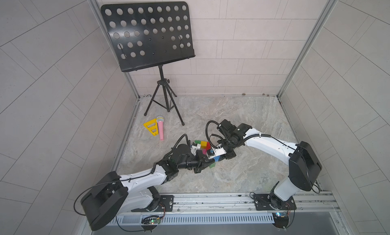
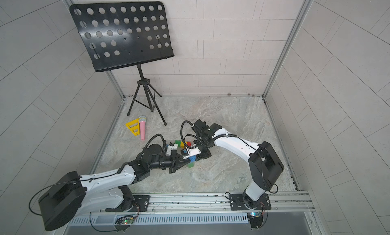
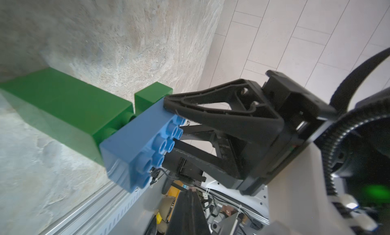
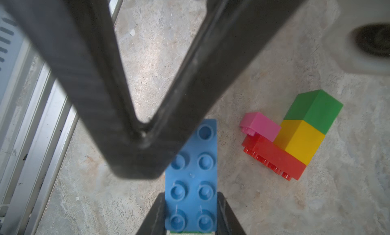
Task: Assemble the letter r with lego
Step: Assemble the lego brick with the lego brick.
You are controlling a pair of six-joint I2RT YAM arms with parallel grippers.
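My left gripper is out of line, as the green brick's studs show in a gap point(image 3: 118, 126) under the blue brick's loose end. It should back away and line up again over the loose end's studs point(image 3: 144, 170).
My right gripper point(image 4: 191, 215) is shut on one end of the long blue lego brick point(image 4: 191, 181), held low over the floor. Green bricks point(image 3: 63, 109) are stuck to the blue brick's point(image 3: 126, 147) underside, and in both top views green point(image 1: 212, 166) shows under it. My left gripper point(image 3: 193, 190) is shut with nothing in it. It reaches in beside the blue brick point(image 1: 216, 159), and one finger point(image 4: 126, 117) crosses the studded face; whether it touches I cannot tell. Nearby on the floor lies a red brick point(image 4: 274, 155) carrying pink point(image 4: 261, 125), yellow point(image 4: 299, 139) and green point(image 4: 314, 109) bricks.
A black music stand point(image 1: 147, 35) on a tripod stands at the back left. A yellow plastic triangle point(image 1: 150, 126) and a pink toy microphone point(image 1: 160, 128) lie by the left wall. A metal rail point(image 1: 211, 199) runs along the front edge.
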